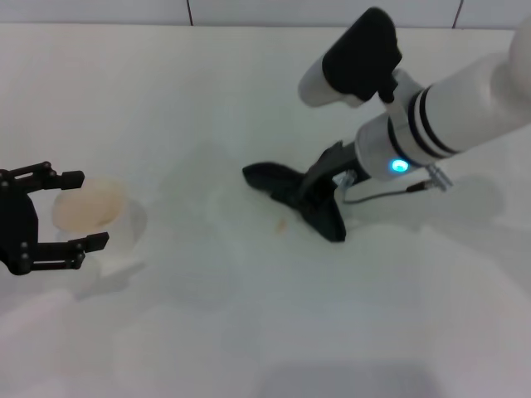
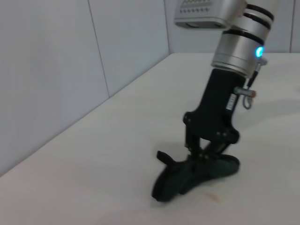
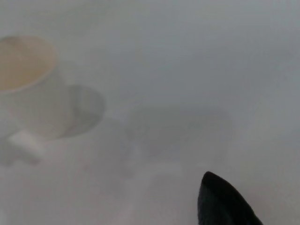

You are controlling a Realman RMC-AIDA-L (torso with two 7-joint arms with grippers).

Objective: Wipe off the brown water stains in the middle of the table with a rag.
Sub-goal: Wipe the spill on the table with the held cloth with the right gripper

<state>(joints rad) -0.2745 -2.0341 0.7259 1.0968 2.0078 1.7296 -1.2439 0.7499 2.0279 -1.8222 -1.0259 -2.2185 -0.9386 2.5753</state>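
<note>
I should sweep the rag back over the stain (image 1: 281,225) toward the cup with my right gripper, because the brown stain is uncovered next to the black rag's near edge (image 1: 294,209).
My right gripper (image 1: 314,197) is shut on the black rag (image 1: 278,181) and presses it onto the white table (image 1: 249,332) near the middle. The rag spreads out to both sides of the fingers. A small orange-brown stain (image 1: 282,224) lies just in front of the rag, touching its edge or very close to it. In the left wrist view the right gripper (image 2: 206,157) stands tilted on the rag (image 2: 183,178), with a faint brown mark (image 2: 215,197) beside it. A corner of the rag (image 3: 225,204) shows in the right wrist view.
A pale plastic cup (image 1: 87,209) with a tan inside stands at the left, between the fingers of my open left gripper (image 1: 85,210). The cup also shows in the right wrist view (image 3: 26,79). A tiled wall (image 2: 70,70) borders the table's far side.
</note>
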